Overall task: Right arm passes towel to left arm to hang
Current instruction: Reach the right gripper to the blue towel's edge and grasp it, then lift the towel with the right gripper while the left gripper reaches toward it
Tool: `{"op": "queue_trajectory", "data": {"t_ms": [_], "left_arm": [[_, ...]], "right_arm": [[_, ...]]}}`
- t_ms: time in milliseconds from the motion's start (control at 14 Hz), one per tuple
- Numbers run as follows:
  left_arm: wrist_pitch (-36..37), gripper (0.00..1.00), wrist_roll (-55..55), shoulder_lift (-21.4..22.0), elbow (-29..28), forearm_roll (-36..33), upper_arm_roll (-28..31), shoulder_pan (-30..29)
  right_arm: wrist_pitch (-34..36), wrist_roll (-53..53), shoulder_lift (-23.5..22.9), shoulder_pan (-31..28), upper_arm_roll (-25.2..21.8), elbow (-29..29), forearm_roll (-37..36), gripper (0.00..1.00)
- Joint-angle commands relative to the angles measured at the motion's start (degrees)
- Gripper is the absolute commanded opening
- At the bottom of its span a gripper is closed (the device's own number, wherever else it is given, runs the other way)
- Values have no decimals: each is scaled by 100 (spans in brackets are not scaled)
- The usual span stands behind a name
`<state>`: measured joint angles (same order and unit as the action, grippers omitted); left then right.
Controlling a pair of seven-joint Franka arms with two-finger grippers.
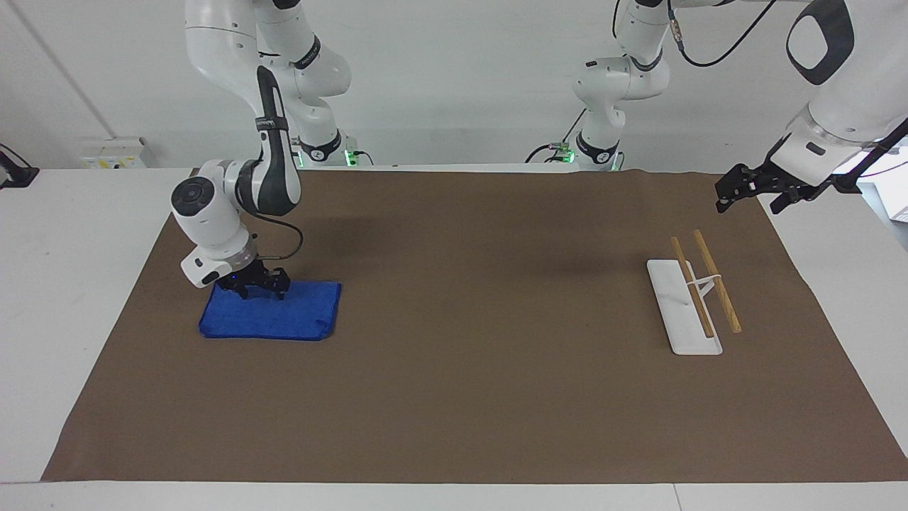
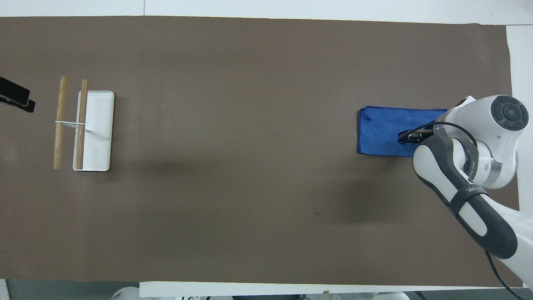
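Note:
My gripper will hang the royal-blue towel (image 2: 383,132) and it will droop limply across both wooden rails, because the gap (image 2: 70,142) between them is narrower than the towel.
The royal-blue towel (image 1: 284,316) (image 2: 381,133) lies flat on the brown mat toward the right arm's end of the table. My right gripper (image 1: 259,292) (image 2: 404,137), with its small blue light, is down on the towel's edge nearer the robots, its fingers still apart and pressing into the cloth. The right arm's wrist hides one end of the towel in the overhead view. My left gripper (image 1: 748,206) (image 2: 16,100) hangs open and empty in the air at the left arm's end of the mat, beside the rack, waiting.
A white rack (image 1: 684,312) (image 2: 98,129) with two wooden rails (image 1: 716,280) (image 2: 60,121) stands toward the left arm's end of the table. The brown mat (image 1: 482,355) covers most of the white table.

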<state>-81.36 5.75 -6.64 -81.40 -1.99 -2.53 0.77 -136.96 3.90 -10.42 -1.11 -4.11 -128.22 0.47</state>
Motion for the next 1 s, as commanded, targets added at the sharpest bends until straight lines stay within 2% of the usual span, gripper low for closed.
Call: {"op": "queue_trajectory", "data": {"t_ms": [0, 143, 286, 429, 571, 643, 786, 929], "left_arm": [[-91, 100, 93, 128, -174, -56, 42, 11], [-91, 100, 93, 137, -174, -56, 42, 11], [-91, 100, 93, 136, -174, -56, 42, 11], [-73, 100, 93, 136, -174, -56, 42, 11], [119, 100, -3, 171, -175, -56, 51, 2], [120, 100, -91, 172, -174, -56, 51, 11], [111, 100, -100, 181, -157, -56, 77, -24], [68, 100, -292, 198, -174, -56, 69, -51]], "right_arm": [[-41, 417, 31, -56, 24, -89, 120, 64], [-41, 463, 31, -56, 24, -150, 120, 44], [-50, 471, 31, -56, 24, -186, 120, 18], [-15, 437, 13, -30, 33, -134, 120, 0], [457, 454, 48, -29, 50, 164, 120, 0], [1121, 436, 109, -21, 251, 592, 207, 0], [2344, 192, 128, -21, 507, 1549, 829, 0], [2945, -308, 136, 14, 638, 2027, 1505, 0]]}}
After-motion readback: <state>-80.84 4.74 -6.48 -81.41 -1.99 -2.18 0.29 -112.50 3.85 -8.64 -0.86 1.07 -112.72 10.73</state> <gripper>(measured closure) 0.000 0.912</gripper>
